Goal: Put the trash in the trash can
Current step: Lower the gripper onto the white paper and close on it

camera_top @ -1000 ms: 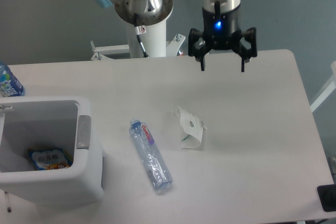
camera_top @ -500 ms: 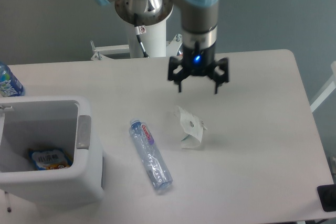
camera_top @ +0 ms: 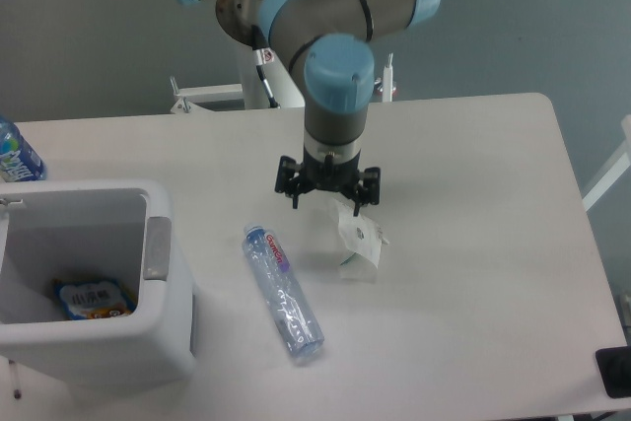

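My gripper will make the white paper card (camera_top: 362,234) show more of its hidden green when it carries the card, because a green sliver (camera_top: 349,258) sticks out from the card's lower edge.
Two pieces of trash lie on the white table. A crumpled white paper card (camera_top: 359,240) rests right of centre. A crushed clear bottle (camera_top: 283,290) with a red-purple label lies slanted to its left. My gripper (camera_top: 326,202) hangs open well above the table, over the card's upper left edge, with nothing between its fingers. The white trash can (camera_top: 163,288) stands at the front left, its grey tab facing the bottle.
A blue-labelled bottle (camera_top: 17,152) stands at the far left table edge. A blue and white wrapper (camera_top: 94,297) lies inside the bin. The arm's base column (camera_top: 279,71) rises behind the table.
The gripper has swung left and down toward the front, from the table's back edge to near the paper card, still well above the table. Its fingers stayed open. Bottle and card have not moved.
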Motion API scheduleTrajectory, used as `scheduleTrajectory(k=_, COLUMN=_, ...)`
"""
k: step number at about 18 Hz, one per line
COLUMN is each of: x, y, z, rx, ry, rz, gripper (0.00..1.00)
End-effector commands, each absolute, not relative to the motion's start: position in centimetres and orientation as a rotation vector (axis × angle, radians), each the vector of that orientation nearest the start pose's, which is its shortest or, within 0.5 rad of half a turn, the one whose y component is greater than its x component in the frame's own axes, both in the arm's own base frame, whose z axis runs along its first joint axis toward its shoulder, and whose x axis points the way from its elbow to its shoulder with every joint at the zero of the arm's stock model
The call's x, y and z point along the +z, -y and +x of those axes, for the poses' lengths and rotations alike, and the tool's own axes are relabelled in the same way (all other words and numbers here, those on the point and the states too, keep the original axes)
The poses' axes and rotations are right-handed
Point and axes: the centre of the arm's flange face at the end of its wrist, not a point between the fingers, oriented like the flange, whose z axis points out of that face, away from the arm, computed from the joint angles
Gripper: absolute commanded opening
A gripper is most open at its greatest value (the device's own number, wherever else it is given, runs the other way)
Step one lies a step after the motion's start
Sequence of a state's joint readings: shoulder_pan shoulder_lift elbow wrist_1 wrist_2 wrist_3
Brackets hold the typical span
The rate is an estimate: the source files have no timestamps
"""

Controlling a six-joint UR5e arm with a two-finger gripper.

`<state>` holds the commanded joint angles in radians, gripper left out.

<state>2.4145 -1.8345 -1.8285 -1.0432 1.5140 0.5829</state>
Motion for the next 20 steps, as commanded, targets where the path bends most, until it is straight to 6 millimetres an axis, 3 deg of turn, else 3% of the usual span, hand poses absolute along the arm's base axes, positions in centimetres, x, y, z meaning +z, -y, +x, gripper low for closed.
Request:
scheduleTrajectory(k=6, x=24.9, y=-47.8, z=-33.9, rx=0.016, ry=0.408, rz=-3.079, gripper=1.00)
scheduleTrajectory(k=9, x=24.3, y=-47.7, z=-35.3, rx=0.112, ry=0.423, rz=-3.096, gripper=1.00)
scheduleTrajectory(k=14, x=23.3, y=-47.0, z=-36.8, rx=0.117, ry=0.450, rz=-3.098, gripper=1.00)
scheduleTrajectory(k=16, x=23.2, y=-46.9, z=-37.0, rx=0.142, ry=0.464, rz=-3.107, gripper=0.86)
scheduleTrajectory(k=20, x=23.2, y=-46.8, z=-37.1, rx=0.149, ry=0.467, rz=-3.110, gripper=0.33)
